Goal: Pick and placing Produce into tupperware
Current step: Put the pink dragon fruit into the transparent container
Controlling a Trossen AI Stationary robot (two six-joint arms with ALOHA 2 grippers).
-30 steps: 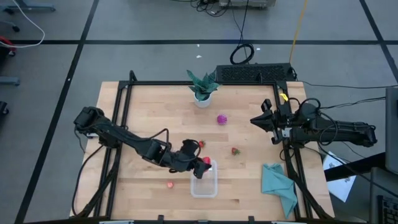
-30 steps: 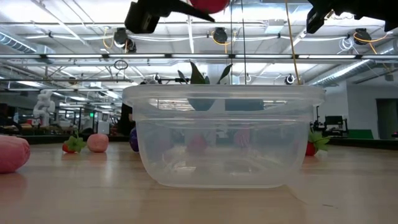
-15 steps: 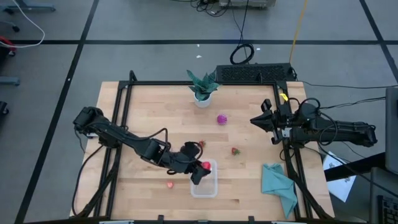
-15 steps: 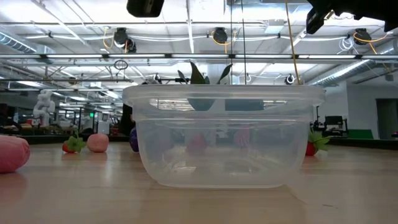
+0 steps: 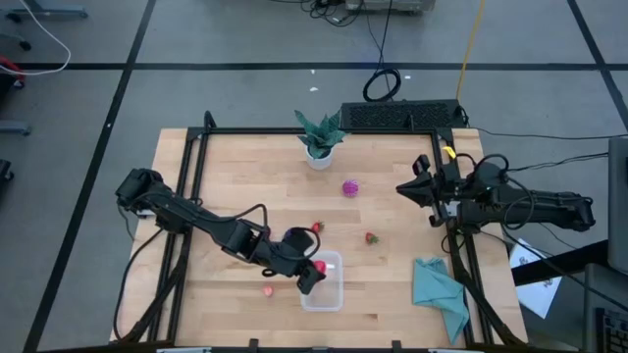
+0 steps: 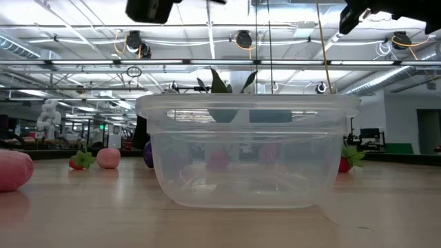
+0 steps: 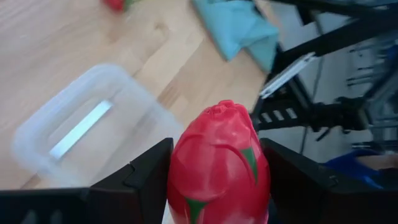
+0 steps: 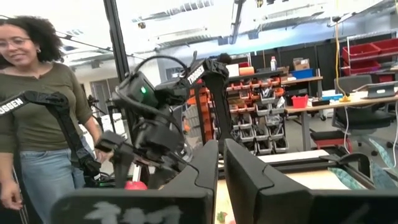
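Observation:
The red toy fruit's tip (image 7: 225, 111) still points outward instead of down into the tupperware, so my left gripper should move outward, tilt down over the tupperware's opening (image 5: 326, 286) and lower the fruit inside.
My left gripper (image 5: 312, 270) hovers over the left part of the clear tupperware (image 5: 323, 282), shut on a red toy fruit with green marks (image 7: 219, 169). In the left wrist view the tupperware (image 7: 93, 127) lies below the fruit. More produce lies on the table: a magenta piece (image 5: 349, 187), a red strawberry (image 5: 371, 237), a red piece (image 5: 316, 227) and a pinkish piece (image 5: 267, 290). The low view shows the tupperware (image 6: 248, 151) standing on its base. My right gripper (image 5: 410, 186) waits shut at the table's right edge. My left gripper pinches the red toy fruit across its middle (image 7: 180, 180) between the two fingers (image 7: 146, 174), one on each side. The fruit's tip points away from the wrist. It is lifted clear, above the tupperware's left part.
A potted plant (image 5: 320, 137) stands near the far edge and a teal cloth (image 5: 440, 289) lies at the near right corner. A black frame (image 5: 294, 130) runs around the table. A person (image 8: 37, 118) stands beyond the table's near side.
My left gripper has carried the red fruit a short way toward the table's near edge, from beside the tupperware's far rim to above its left part. In the low view the fruit has passed out of the picture's top. The hold stays shut.

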